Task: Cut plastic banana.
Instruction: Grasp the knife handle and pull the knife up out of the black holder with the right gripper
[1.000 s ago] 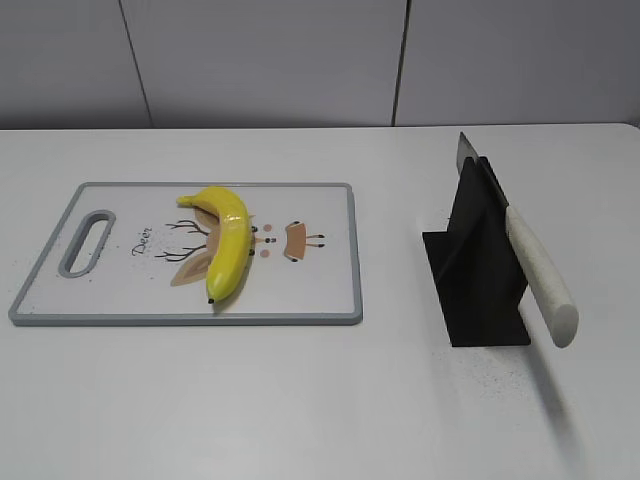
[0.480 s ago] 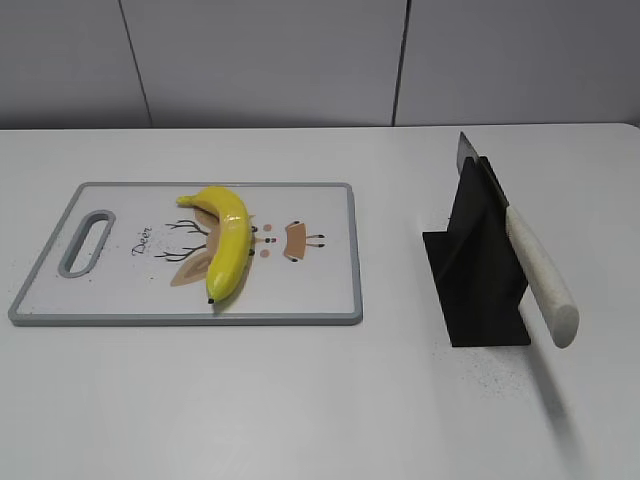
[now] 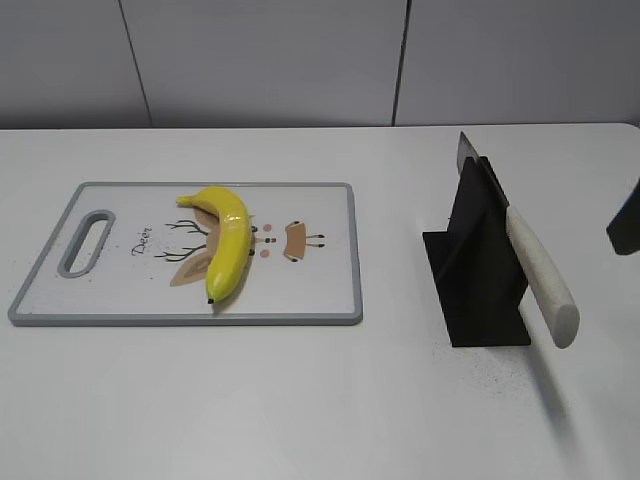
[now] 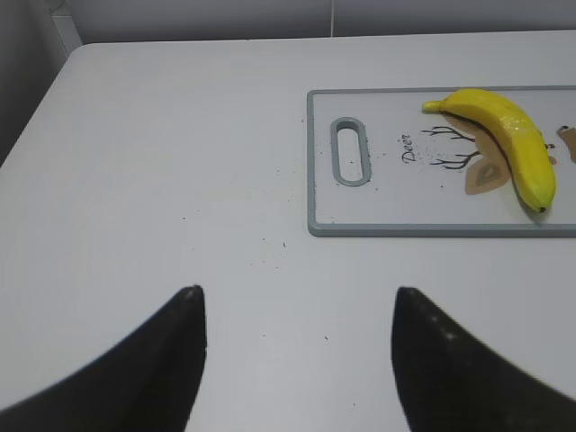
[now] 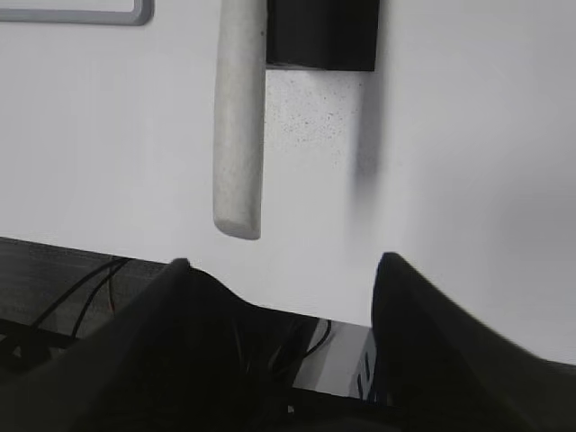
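The knife (image 3: 543, 277) should come loose when I lift it and leave the black stand where it is, because the blade's end (image 3: 466, 150) sticks out past the stand.
A yellow plastic banana (image 3: 228, 240) lies whole on a white cutting board (image 3: 310, 290) with a grey rim; both also show in the left wrist view, banana (image 4: 510, 144) and board (image 4: 378, 202). A knife with a pale handle (image 3: 540, 275) rests in a black stand (image 3: 480, 265) at the right; the handle (image 5: 239, 108) juts out toward the table's front edge. My left gripper (image 4: 295, 297) is open and empty over bare table left of the board. My right gripper (image 5: 281, 263) is open and empty near the front edge, just short of the handle's end; part of it shows at the exterior view's right edge (image 3: 626, 222).
The white table (image 3: 320, 400) runs to a grey wall at the back. In the right wrist view the table's front edge (image 5: 297, 310) shows, with dark cables below it. The board has a handle slot (image 4: 350, 150) at its left end.
A dark part of the right arm has come into the exterior view at the right edge. The banana, board and knife have not moved.
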Available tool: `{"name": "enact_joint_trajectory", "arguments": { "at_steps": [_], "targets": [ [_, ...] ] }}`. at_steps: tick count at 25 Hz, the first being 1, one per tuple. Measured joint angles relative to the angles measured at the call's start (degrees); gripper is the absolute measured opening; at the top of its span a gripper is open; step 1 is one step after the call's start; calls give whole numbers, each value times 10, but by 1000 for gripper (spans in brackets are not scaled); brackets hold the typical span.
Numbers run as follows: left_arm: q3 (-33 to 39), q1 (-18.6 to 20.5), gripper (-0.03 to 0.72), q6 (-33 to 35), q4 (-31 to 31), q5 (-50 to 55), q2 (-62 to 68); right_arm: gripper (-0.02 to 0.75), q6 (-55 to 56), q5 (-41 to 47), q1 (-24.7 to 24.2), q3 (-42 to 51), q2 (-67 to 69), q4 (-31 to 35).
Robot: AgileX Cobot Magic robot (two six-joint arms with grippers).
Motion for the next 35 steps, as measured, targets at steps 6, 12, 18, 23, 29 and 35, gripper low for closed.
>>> {"name": "enact_joint_trajectory", "arguments": {
  "at_steps": [6,12,18,23,29,35],
  "targets": [
    [0,0,600,0,0,0,0,456,25,0,78,-52,64,-19],
    [0,0,589,0,0,0,0,456,76,-5,139,-81,135,-72],
    [0,0,587,0,0,0,0,431,99,-34,142,-82,196,-91],
    [0,0,586,0,0,0,0,412,101,-46,142,-82,228,-102],
    [0,0,585,0,0,0,0,369,101,-46,142,-82,257,-102],
    [0,0,585,0,0,0,0,298,102,-42,142,-82,266,-102]
  ]
}}
